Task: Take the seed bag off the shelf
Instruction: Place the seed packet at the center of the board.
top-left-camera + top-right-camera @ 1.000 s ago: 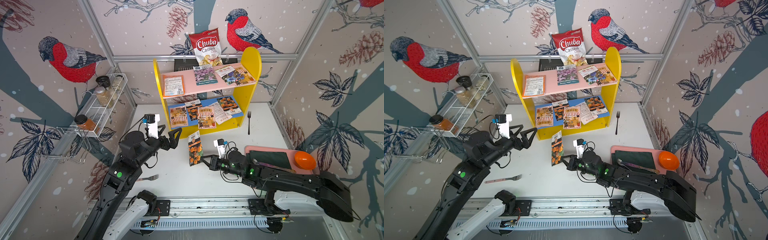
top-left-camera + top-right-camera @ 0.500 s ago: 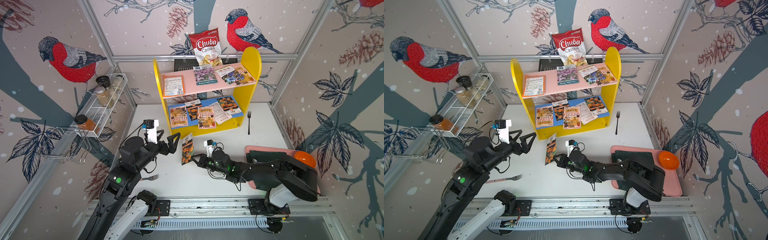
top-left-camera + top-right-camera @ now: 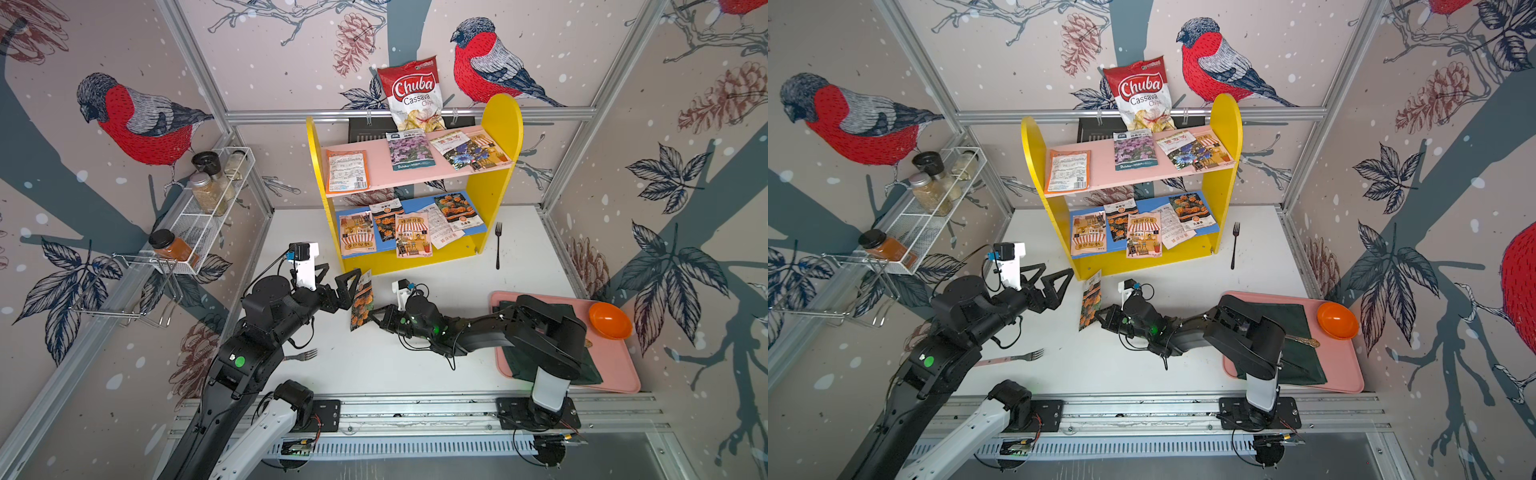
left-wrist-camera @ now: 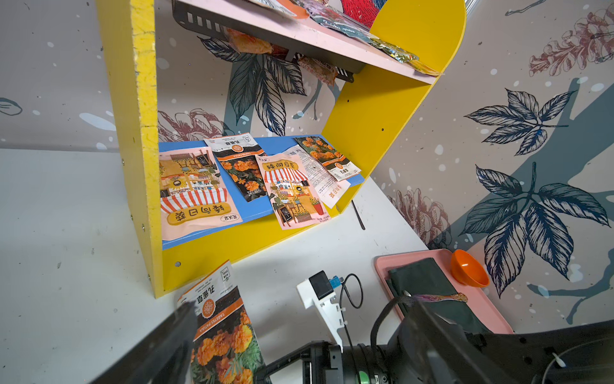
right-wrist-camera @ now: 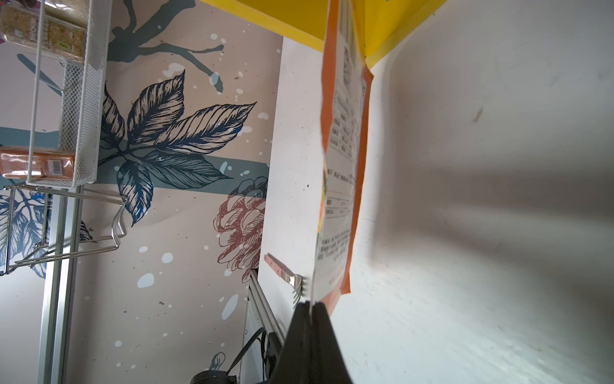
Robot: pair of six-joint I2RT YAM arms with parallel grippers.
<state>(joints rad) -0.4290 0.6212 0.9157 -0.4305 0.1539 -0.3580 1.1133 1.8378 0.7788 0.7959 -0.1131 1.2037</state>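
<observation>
My right gripper should keep tipping down the seed bag [image 3: 1090, 298], which hangs clear of the shelf over the open table [image 3: 1109, 289], until it lies flat, and then let go.
The shelf [image 3: 498, 137] [image 3: 1225, 124] [image 4: 139, 133] stands at the back with yellow sides, a pink upper board and a blue lower board, each carrying seed packets. One seed bag [image 3: 362, 305] [image 3: 1091, 301] [image 4: 222, 329] [image 5: 342, 166], printed with orange marigolds, hangs off the shelf, upright over the table in front of it. My right gripper [image 3: 374, 316] [image 3: 1102, 316] [image 5: 310, 304] is shut on its lower edge. My left gripper [image 3: 338, 277] [image 3: 1059, 271] stands open just left of the bag. One of its fingers [image 4: 166, 339] lies close beside the bag's top; I cannot tell if they touch.
A Chuba chips bag [image 3: 413, 97] hangs behind the shelf. A white wire spice rack [image 3: 208, 208] holds jars on the left wall. A black fork [image 3: 498, 245] lies right of the shelf, a pink-handled fork [image 3: 300, 356] near the left arm. A pink tray [image 3: 615, 370] at right holds a dark cloth and an orange bowl [image 3: 610, 320].
My right gripper has carried the seed bag leftward across the table front, closer to the open left gripper. The left arm has shifted only slightly.
</observation>
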